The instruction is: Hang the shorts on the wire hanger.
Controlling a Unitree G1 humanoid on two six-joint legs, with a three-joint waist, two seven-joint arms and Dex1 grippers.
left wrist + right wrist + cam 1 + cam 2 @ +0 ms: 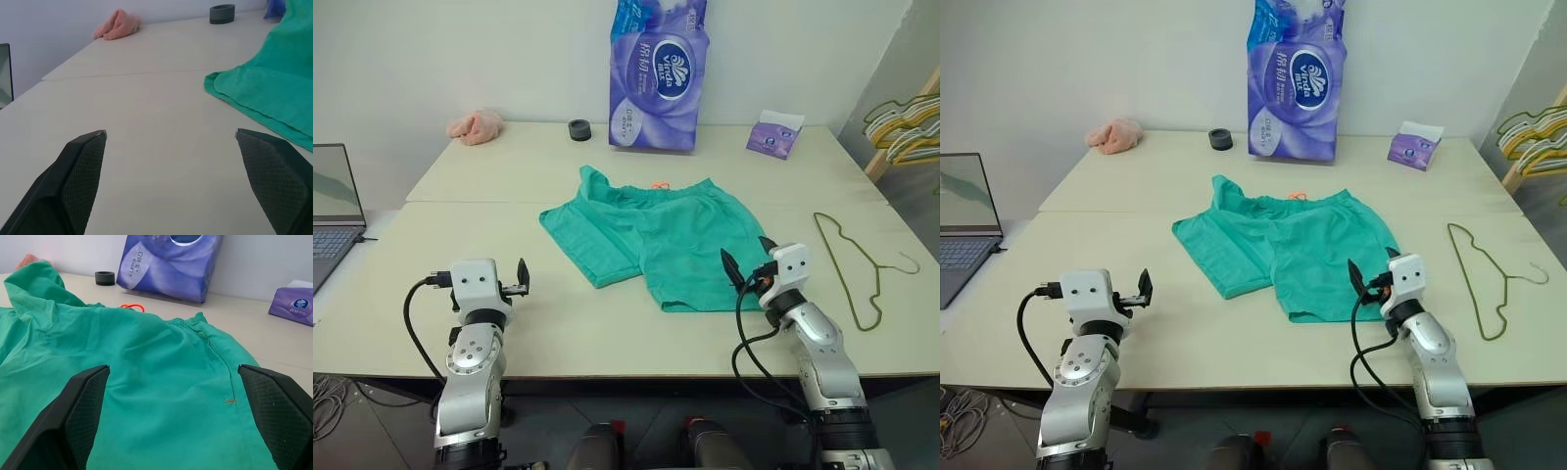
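Observation:
Open table (pixel 592 318) lies between my left gripper's fingers and the shorts' near hem (pixel 683 310), so my left gripper should keep moving across until its fingers close on that hem.
The teal-green shorts (pixel 656 235) lie spread flat in the middle of the table, waistband toward the far side, with an orange drawstring (pixel 132 307) at the waist. The dark olive wire hanger (pixel 847 264) lies flat on the table to the right of the shorts, its hook pointing right. My right gripper (pixel 744 250) is open just above the near right hem of the shorts, holding nothing; the right wrist view shows its fingers (pixel 73 416) wide apart over the fabric. My left gripper (pixel 171 132) is open over bare table, left of the shorts and apart from them.
A purple tissue pack (pixel 656 73) stands at the back with a small purple box (pixel 773 134) to its right. A dark ring (pixel 579 129) and a pink cloth lump (pixel 475 125) sit at the back left. A laptop (pixel 333 211) is at far left; coloured hangers (pixel 901 122) at far right.

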